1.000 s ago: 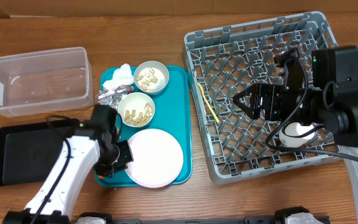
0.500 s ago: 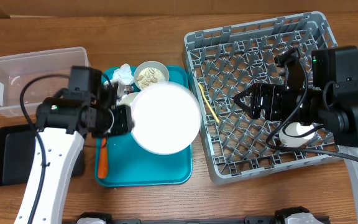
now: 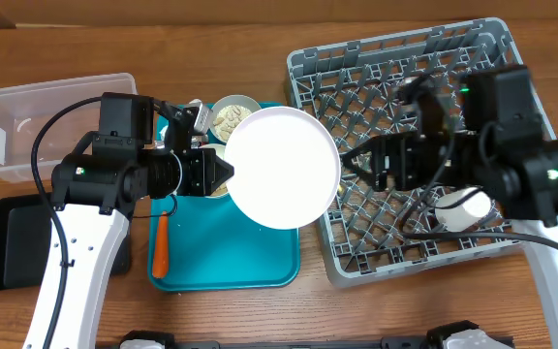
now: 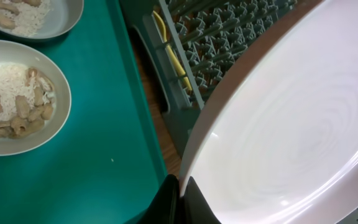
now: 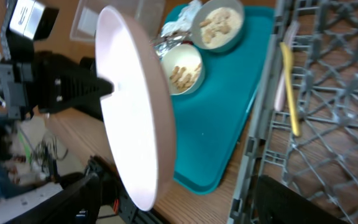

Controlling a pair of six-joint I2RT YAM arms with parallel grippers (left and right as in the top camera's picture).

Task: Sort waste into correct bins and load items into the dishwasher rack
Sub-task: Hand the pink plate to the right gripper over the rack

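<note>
The plate (image 3: 282, 167) is in my left gripper, short of the rack's back, so my right gripper should take hold of the plate's far rim (image 3: 337, 161) and stand the plate behind the white cup.
My left gripper (image 3: 223, 173) (image 4: 180, 186) is shut on the rim of the round white-pink plate (image 3: 284, 167) (image 4: 291, 124). It holds the plate tilted in the air over the right edge of the teal tray (image 3: 221, 262). My right gripper (image 3: 349, 167) (image 5: 179, 186) is open, and the plate's (image 5: 135, 112) far rim lies between its fingers without touching. The grey rack (image 3: 405, 78) holds a yellow spoon (image 5: 289, 87) (image 4: 169, 46) and a white cup (image 3: 463, 206). Two bowls of crumbs (image 4: 17, 99) (image 3: 232, 116) stand on the tray. An orange carrot (image 3: 161, 247) lies at the tray's left edge.
The clear tub (image 3: 56, 126) stands at the far left, with the black tray (image 3: 17, 242) in front of it. A white napkin (image 3: 194, 111) and silver foil (image 5: 166, 42) lie at the teal tray's back left corner.
My left gripper lifted the plate off the tray, tilted it and carried it right toward the rack. The carrot came into view. My right arm moved left to the plate's rim.
</note>
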